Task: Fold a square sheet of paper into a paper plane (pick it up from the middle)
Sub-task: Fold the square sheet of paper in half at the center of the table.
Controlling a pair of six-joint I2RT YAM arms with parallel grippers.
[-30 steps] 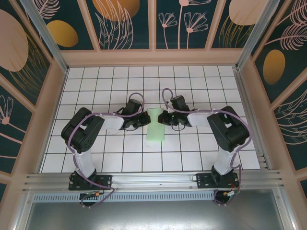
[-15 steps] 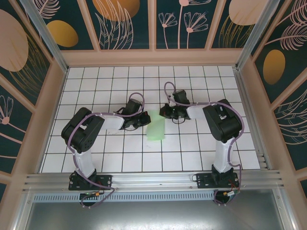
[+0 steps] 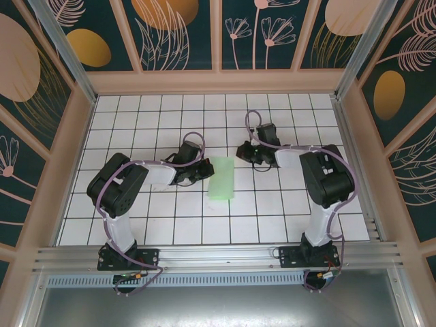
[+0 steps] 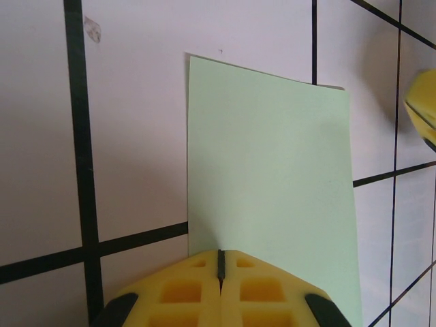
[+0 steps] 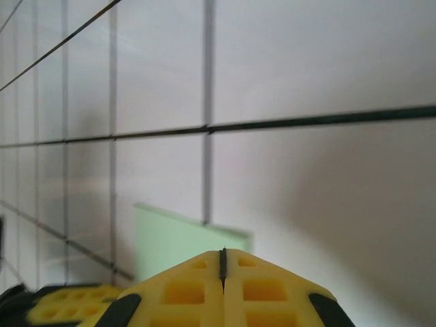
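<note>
The paper's far corner (image 4: 340,89) is still round and my right gripper is hovering away from it, so my right gripper should go back and press along the folded edge (image 3: 232,178).
The sheet of paper (image 3: 222,178) lies flat on the white grid table as a pale mint-green rectangle about one tile wide and two long. My left gripper (image 3: 206,170) is shut, its yellow tips resting at the paper's left edge. In the left wrist view the paper (image 4: 272,170) stretches away from the left gripper (image 4: 221,256). My right gripper (image 3: 240,152) is shut and hovers off the paper's far right corner. Seen from the right wrist, the paper (image 5: 177,238) lies just beyond the right gripper (image 5: 223,253).
The tiled table (image 3: 136,122) is walled by a wooden frame (image 3: 218,82) at the back and sides, with a metal rail (image 3: 218,255) along the near edge. The left gripper's yellow fingers (image 5: 61,303) appear at the bottom left of the right wrist view.
My right gripper has pulled away from the paper toward the back right. The paper's far end, raised a second ago, now lies flat. The left gripper has stayed put.
</note>
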